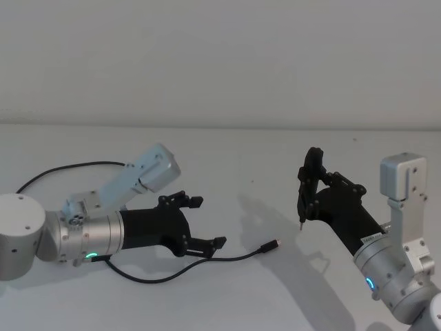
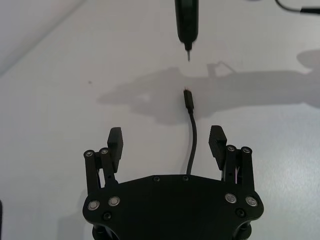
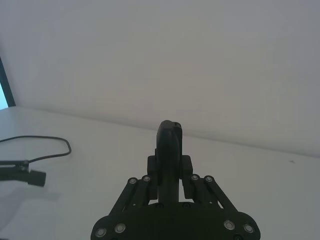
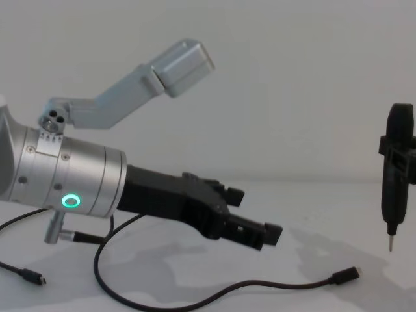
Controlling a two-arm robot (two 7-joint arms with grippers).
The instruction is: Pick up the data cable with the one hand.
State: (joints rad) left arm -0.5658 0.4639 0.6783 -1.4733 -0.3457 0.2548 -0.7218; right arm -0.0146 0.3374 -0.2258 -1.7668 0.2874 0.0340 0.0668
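Observation:
I will lift the data cable behind its free plug (image 4: 346,276), and the plug will keep sticking out ahead because the data cable holds a smooth, wide curve (image 4: 103,283).
The data cable (image 1: 234,258) lies on the white table; its free plug (image 1: 274,243) points toward the right arm. From there it runs back under my left gripper (image 1: 207,222), which hovers open just above it. In the left wrist view the cable (image 2: 192,145) passes between the spread fingers of the left gripper (image 2: 166,135). The chest view shows the cable (image 4: 260,284) curving on the table below the left gripper (image 4: 255,213). My right gripper (image 1: 314,187) is raised to the right, shut on a slim upright black tool (image 1: 306,186) with a pointed metal tip.
The cable's far stretch loops across the back left of the table (image 1: 69,167), and its other plug (image 4: 32,277) lies near the left arm. A short lead with a silver plug (image 4: 75,236) hangs at the left wrist. The tool tip (image 2: 188,54) hangs beyond the cable's plug.

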